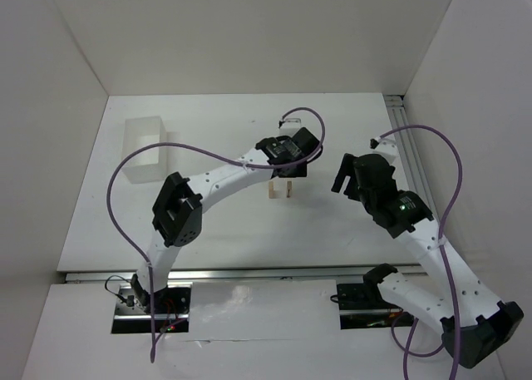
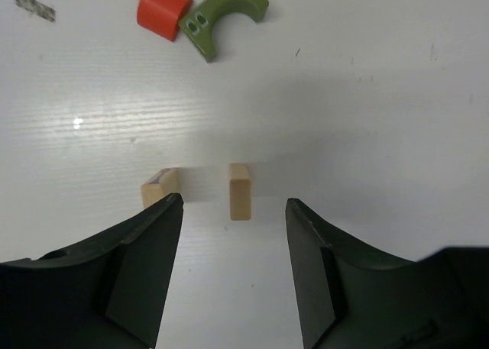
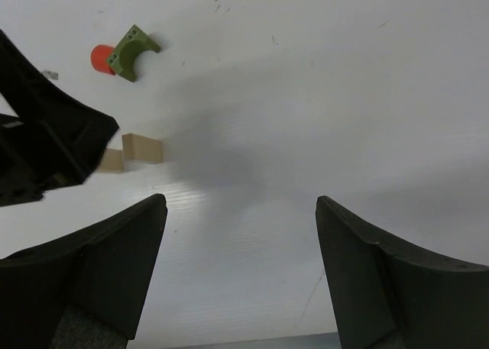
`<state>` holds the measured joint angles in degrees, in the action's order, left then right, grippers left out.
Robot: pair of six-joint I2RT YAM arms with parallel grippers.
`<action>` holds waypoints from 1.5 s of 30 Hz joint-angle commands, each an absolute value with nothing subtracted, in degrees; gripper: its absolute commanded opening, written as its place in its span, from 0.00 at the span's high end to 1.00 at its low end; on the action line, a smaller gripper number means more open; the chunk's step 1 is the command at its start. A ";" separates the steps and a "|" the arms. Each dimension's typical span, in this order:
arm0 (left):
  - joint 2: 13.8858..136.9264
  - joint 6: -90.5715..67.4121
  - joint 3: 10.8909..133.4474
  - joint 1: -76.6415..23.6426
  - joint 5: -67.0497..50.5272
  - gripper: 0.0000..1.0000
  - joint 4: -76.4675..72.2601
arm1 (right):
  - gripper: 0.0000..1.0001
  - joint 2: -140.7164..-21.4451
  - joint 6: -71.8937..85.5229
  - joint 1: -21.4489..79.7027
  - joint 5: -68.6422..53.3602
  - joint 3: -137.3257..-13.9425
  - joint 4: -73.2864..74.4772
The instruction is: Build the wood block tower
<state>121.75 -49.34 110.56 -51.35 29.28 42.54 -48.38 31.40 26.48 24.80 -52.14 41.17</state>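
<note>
My right gripper should lift the green arch block clear point(image 2: 217, 8) and pass it to my left gripper before stacking, because the block lies flat against the red cylinder point(image 2: 183, 22).
Two pale tan blocks point(image 2: 240, 191) point(image 2: 160, 187) stand side by side on the white table with a gap between them; they also show in the top view point(image 1: 280, 190) and the right wrist view point(image 3: 143, 148). A red cylinder point(image 2: 163, 9) and a dark green arch block point(image 2: 226, 18) lie touching, beyond the tan pair; the top view hides them under the left wrist. My left gripper point(image 2: 234, 201) is open and empty, just above and behind the tan blocks. My right gripper point(image 3: 241, 201) is open and empty, to their right point(image 1: 345, 179).
A translucent white box point(image 1: 145, 147) stands at the back left of the table. White walls enclose the table on three sides. An aluminium rail point(image 1: 407, 147) runs along the right edge. The left gripper's body point(image 3: 46, 143) shows in the right wrist view.
</note>
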 commanded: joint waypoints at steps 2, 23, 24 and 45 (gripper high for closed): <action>114.27 -45.53 114.60 -48.09 31.37 0.31 43.42 | 0.14 -57.08 27.52 26.46 22.24 -56.76 36.31; 93.61 -39.99 87.63 -24.79 13.10 0.33 41.23 | 0.37 -110.30 47.81 26.45 10.71 -86.22 20.65; 93.08 -39.99 86.93 -24.79 13.10 0.33 41.22 | 0.37 -110.91 47.81 26.46 11.33 -86.74 20.13; 91.76 -37.79 83.41 -22.68 11.43 0.33 39.81 | 0.46 -121.21 52.91 26.98 16.00 -94.14 25.84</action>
<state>93.97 -38.96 83.66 -23.24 12.10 40.99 -121.75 51.62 26.46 13.76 -94.83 25.15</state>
